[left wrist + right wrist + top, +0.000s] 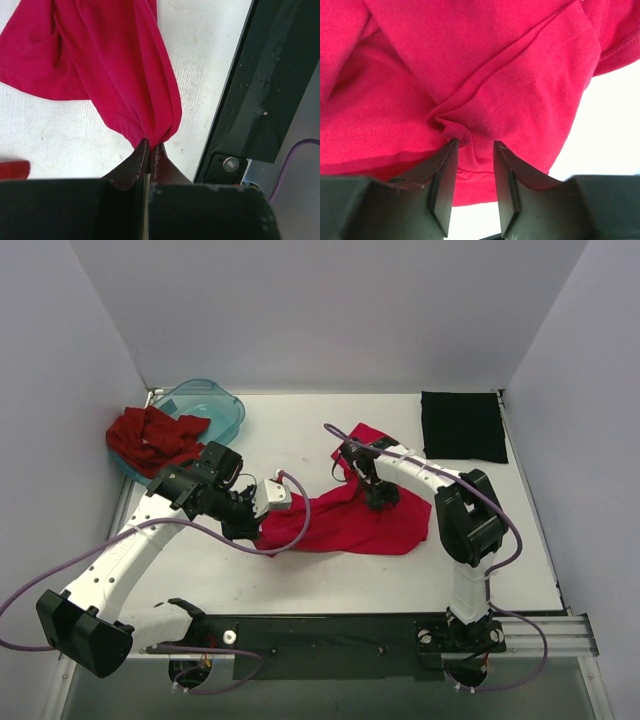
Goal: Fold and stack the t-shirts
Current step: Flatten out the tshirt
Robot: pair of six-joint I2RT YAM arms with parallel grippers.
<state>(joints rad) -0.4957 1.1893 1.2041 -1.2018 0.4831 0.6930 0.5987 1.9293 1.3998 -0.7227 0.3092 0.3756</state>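
Observation:
The crimson-pink t-shirt is crumpled and folded over on itself. The robot's right gripper should grab the t-shirt's raised fold and lift together with the left gripper to spread it out.
The crimson-pink t-shirt lies spread and rumpled in the middle of the table. My left gripper is shut on its left end; in the left wrist view the cloth bunches into the closed fingertips. My right gripper stands open on the shirt's upper right part, jaws apart with a raised fold of cloth between the tips. The brick-red t-shirt lies crumpled over the tub's edge at the back left. The black t-shirt lies flat-folded at the back right.
The translucent teal tub stands at the back left corner. A black mounting rail runs along the near edge and shows in the left wrist view. White walls close in the table on three sides.

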